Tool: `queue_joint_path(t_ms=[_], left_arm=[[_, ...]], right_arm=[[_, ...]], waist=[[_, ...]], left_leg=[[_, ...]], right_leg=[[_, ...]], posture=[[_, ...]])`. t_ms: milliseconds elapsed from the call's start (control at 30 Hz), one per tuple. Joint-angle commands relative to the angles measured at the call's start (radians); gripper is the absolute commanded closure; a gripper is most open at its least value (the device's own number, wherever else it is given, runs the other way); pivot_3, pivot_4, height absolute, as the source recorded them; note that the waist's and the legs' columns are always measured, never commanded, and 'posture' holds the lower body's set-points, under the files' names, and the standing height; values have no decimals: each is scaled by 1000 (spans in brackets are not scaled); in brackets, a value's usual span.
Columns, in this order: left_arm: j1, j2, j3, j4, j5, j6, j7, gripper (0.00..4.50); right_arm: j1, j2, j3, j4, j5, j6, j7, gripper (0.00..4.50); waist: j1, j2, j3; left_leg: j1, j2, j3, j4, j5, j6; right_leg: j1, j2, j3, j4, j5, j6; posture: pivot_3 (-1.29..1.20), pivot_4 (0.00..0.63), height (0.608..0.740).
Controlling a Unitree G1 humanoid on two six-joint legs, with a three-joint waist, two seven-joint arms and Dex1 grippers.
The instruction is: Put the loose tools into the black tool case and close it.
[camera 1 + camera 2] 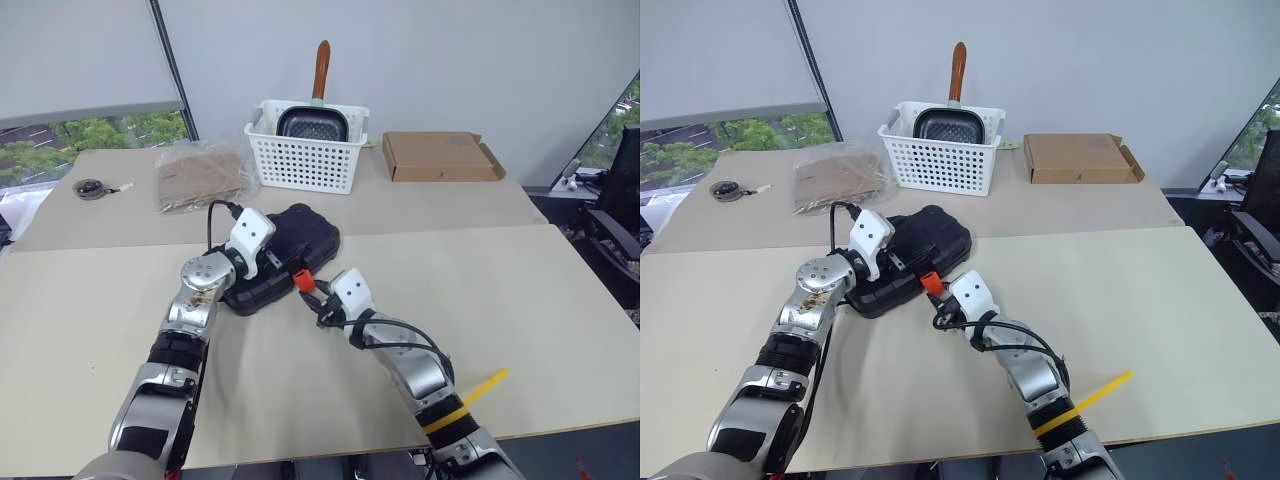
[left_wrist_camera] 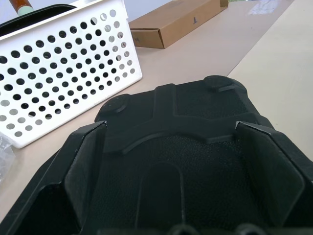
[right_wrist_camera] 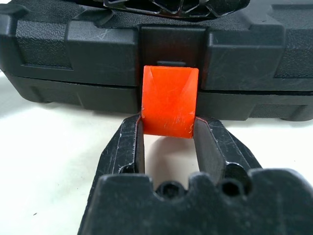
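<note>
Next, my right gripper backs off and presses the latch's front [image 3: 169, 115] with closed fingers, because the orange latch [image 3: 170, 78] sticks out from the case and the gripper is pinching the latch's sides.
The black tool case [image 1: 305, 238] lies shut on the table, in front of the basket. Its orange latch [image 3: 169, 107] sticks out from the front edge [image 1: 301, 281]. My right gripper [image 3: 168, 123] is shut on that latch, one finger [image 3: 131, 142] on each side of it; in the left eye view the gripper [image 1: 310, 292] sits at the case's near edge. My left gripper [image 2: 171, 126] stands open over the case's lid [image 2: 195, 107], its fingers [image 2: 80, 161] spread wide. A small greyish ring [image 1: 91, 188], the one loose tool in view, lies at the far left.
A white slotted basket [image 1: 300, 160] holding a wooden-handled pan [image 1: 313, 122] stands behind the case. A flat brown cardboard box [image 1: 440, 157] lies to its right, a clear bag of brown material [image 1: 200, 178] to its left. A seam [image 1: 480, 232] crosses the table.
</note>
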Motion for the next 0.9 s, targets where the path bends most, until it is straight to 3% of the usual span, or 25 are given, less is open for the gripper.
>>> queue_joint_path(t_ms=[33, 500, 600, 733, 900], left_arm=[[67, -1, -34, 84, 24, 59, -14, 0], [63, 11, -36, 94, 28, 54, -22, 0], [69, 12, -37, 93, 29, 53, -21, 0], [75, 14, -37, 92, 28, 53, -19, 0], [80, 15, -36, 90, 28, 55, -18, 0]], right_arm=[[-63, 36, -53, -41, 9, -92, -33, 3337], [-98, 48, -52, 12, 8, -85, 2, 3337], [-105, 44, -53, 5, 12, -57, 15, 2108], [-86, 9, -48, -30, 5, -20, 42, 867], [-42, -48, -56, -141, 25, 63, 82, 867]], waist=[[0, 0, 0], [-1, 0, 0], [-1, 1, 0], [-1, 1, 0], [1, 2, -1]], left_leg=[[0, 0, 0, 0, 0, 0], [0, 0, 1, -1, 0, 0], [0, 0, 1, -2, 0, 0], [1, 0, 0, -3, 0, 0], [2, -1, 1, -6, 0, 0]], right_leg=[[0, 0, 0, 0, 0, 0], [-1, 0, 1, 0, 0, 0], [-1, 0, 1, 0, 0, 0], [-1, 0, 1, -1, 0, 0], [-1, 0, 2, -2, -1, -1]], posture=[[0, 150, 700], [0, 150, 700], [0, 150, 700], [0, 150, 700], [0, 150, 700]])
